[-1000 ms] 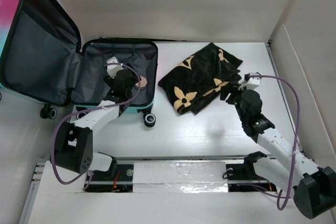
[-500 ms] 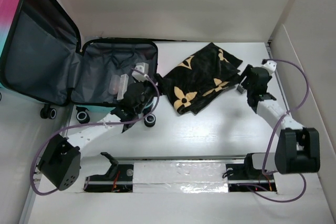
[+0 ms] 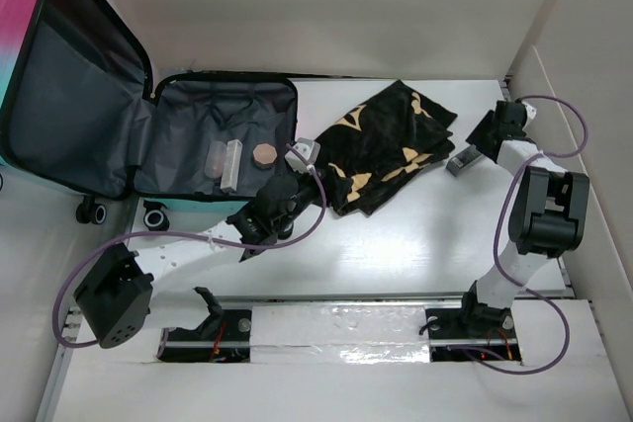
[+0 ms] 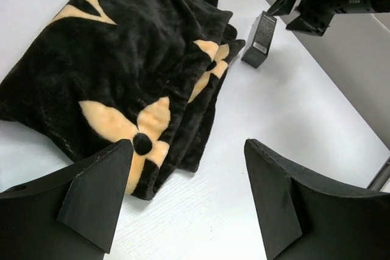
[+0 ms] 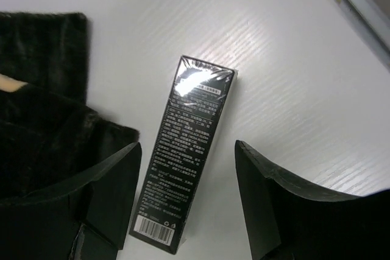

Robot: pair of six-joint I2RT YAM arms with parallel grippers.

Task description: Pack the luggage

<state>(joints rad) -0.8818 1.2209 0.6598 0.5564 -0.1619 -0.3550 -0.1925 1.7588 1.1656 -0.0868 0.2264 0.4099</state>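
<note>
Next, my right gripper grips the box's middle (image 5: 182, 152) and tosses the box into the suitcase, because the black box (image 3: 463, 160) is past the blanket, far from the open suitcase.
The luggage (image 3: 148, 160) lies open at the far left, its pink-and-teal lid (image 3: 14, 7) propped up and the grey lining showing. Inside lie a clear box (image 3: 229, 163) and a brown round piece (image 3: 264, 154). A black blanket with tan flowers (image 3: 381, 145) (image 4: 122, 59) lies folded mid-table. My left gripper (image 3: 300, 183) (image 4: 188, 141) hovers open over the blanket's near corner, holding nothing. My right gripper (image 3: 487, 133) (image 5: 187, 144) is open above a black printed box (image 5: 190, 156) (image 3: 462, 161) (image 4: 260, 39), which lies flat between its fingers.
White walls close in the table at the back and right (image 3: 564, 96). The luggage wheels (image 3: 155, 215) stick out toward the left arm. A metal rail (image 5: 353, 4) runs along the table's right edge beside the black box.
The left arm has come out of the luggage and swung right to the blanket, leaving small items inside. The right arm has moved to the far right, over the black box.
</note>
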